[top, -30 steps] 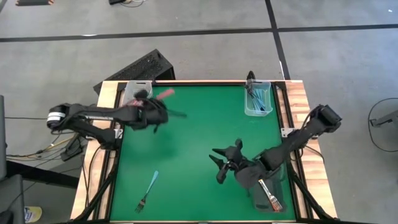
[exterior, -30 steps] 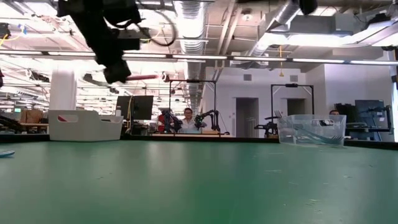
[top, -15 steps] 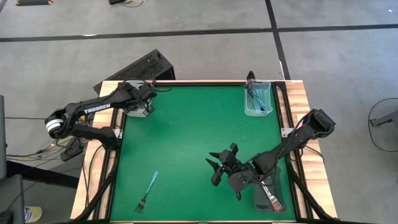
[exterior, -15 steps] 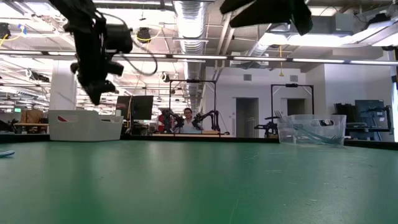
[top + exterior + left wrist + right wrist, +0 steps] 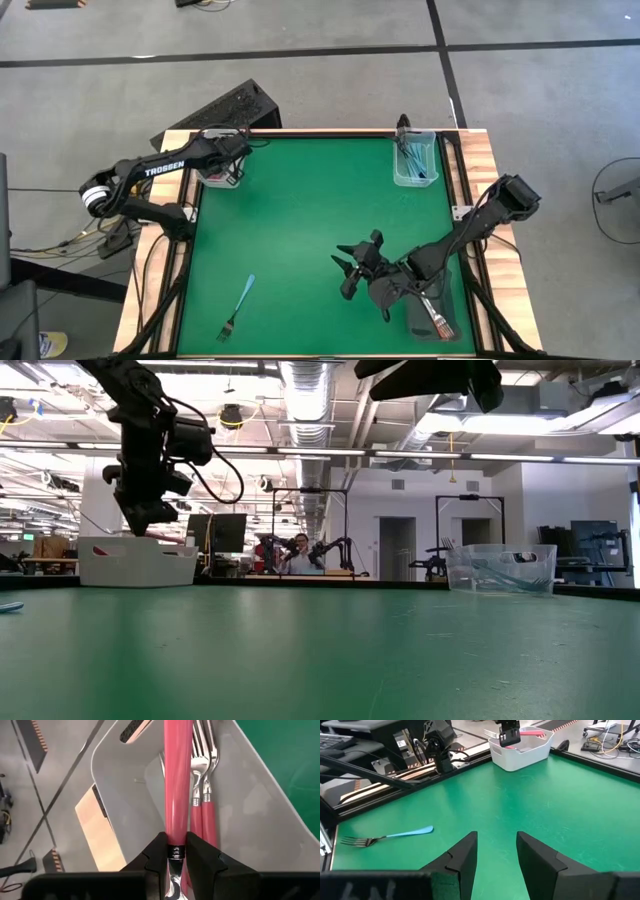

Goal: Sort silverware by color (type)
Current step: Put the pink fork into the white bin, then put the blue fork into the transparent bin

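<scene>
The blue-handled fork is across the mat from the clear bin, so the robot's left gripper should grasp its handle and hand the fork over to the right gripper.
My left gripper hangs over the white bin at the table's far left corner, shut on a pink-handled fork. Other pink forks lie in that bin. A blue-handled fork lies flat on the green mat near the front left. My right gripper stands open above the mat at the near right, with nothing between its fingers. My left gripper pinches the pink fork between its two fingers where the pink handle meets the metal neck. The fingers slant downward toward the far left corner. The handle runs on ahead of them, above the bin's inside, with the forks in the bin beneath it.
A clear bin with blue forks stands at the far right corner. A dark bin with a paintbrush sits at the near right, under my right arm. The mat's middle is bare. In the room beyond the table is a person.
My left gripper has swung with the pink fork toward the table's far left corner, tipped further down and sunk over the white bin, staying shut. My right gripper has sunk a little.
</scene>
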Tool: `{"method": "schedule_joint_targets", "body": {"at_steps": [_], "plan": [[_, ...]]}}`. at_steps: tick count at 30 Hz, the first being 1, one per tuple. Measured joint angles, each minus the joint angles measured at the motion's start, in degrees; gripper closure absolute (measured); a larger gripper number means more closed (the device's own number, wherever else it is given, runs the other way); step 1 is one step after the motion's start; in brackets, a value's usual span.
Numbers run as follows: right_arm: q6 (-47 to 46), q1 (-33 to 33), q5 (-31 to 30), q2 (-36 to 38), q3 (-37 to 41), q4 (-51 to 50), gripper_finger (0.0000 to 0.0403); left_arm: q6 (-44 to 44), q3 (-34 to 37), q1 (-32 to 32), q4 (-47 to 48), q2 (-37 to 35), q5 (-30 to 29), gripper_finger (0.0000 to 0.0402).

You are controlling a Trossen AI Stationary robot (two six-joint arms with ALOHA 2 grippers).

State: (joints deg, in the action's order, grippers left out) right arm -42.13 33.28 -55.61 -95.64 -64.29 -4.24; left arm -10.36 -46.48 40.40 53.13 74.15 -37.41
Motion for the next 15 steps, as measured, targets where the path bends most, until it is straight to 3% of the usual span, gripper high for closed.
{"method": "schedule_joint_targets", "body": {"at_steps": [4, 10, 15], "plan": [[0.0, 0.0, 0.0, 0.0, 0.01, 0.12, 0.0242, 1.25, 0.0, -0.09, 1.19, 0.0, -0.31, 0.0338], [-0.76, 0.0, 0.04, 0.0, 0.0, 0.03, 0.0242, 0.52, 0.0, -0.11, 1.38, 0.0, -2.83, 0.0253], [-0.81, -0.04, 0.08, 0.0, 0.0, 0.0, 0.0242, 1.87, 0.0, -1.91, 3.68, -0.3, 1.45, 0.0204]]}}
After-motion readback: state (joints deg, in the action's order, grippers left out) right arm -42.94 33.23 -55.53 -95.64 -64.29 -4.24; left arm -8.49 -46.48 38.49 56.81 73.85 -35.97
